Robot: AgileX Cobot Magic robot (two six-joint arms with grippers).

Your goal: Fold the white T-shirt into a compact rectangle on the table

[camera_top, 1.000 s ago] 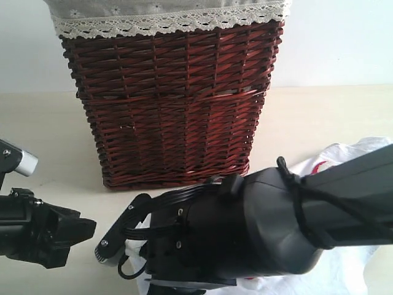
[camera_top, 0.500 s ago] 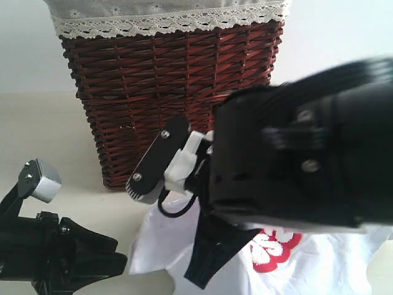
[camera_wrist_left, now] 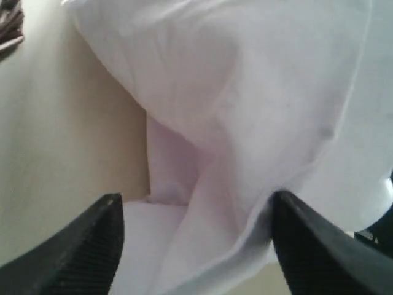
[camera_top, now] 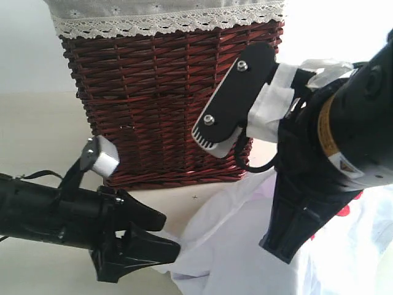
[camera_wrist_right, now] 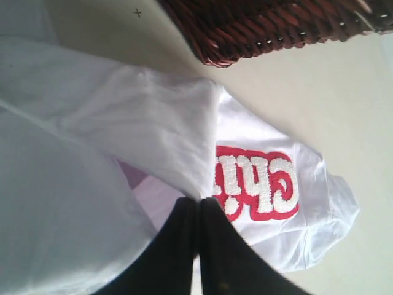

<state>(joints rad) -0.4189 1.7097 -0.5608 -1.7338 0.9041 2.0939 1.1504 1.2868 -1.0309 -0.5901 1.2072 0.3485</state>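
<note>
My right gripper holds the white T-shirt (camera_top: 236, 249) by its fold, bunched below, so my left gripper should grab and lift the T-shirt's loose hem (camera_top: 186, 247) to spread the T-shirt.
The white T-shirt (camera_top: 230, 246) lies bunched on the table (camera_top: 37, 135) in front of the basket, at the lower right of the exterior view. Its red-outlined lettering (camera_wrist_right: 255, 184) faces up in the right wrist view. My right gripper (camera_top: 279, 252) points down from the right, and the right gripper (camera_wrist_right: 199, 201) is shut on a raised fold of the white T-shirt (camera_wrist_right: 141, 123). My left gripper (camera_top: 171, 235) reaches in low from the left, at the shirt's near edge. The left gripper (camera_wrist_left: 196, 200) is open, with a loose hem of the white T-shirt (camera_wrist_left: 245, 92) lying between its fingers (camera_wrist_left: 98, 239).
A tall dark brown wicker basket (camera_top: 172, 104) with a lace-trimmed cloth liner (camera_top: 166, 21) stands just behind the shirt, and its base (camera_wrist_right: 276, 24) is close to the right gripper. Bare table (camera_wrist_left: 55, 123) stretches to the left of the shirt.
My right arm has risen and swung to the right, shut on the shirt and pulling a fold up. The left arm has moved right to the shirt's edge and its jaws have widened.
</note>
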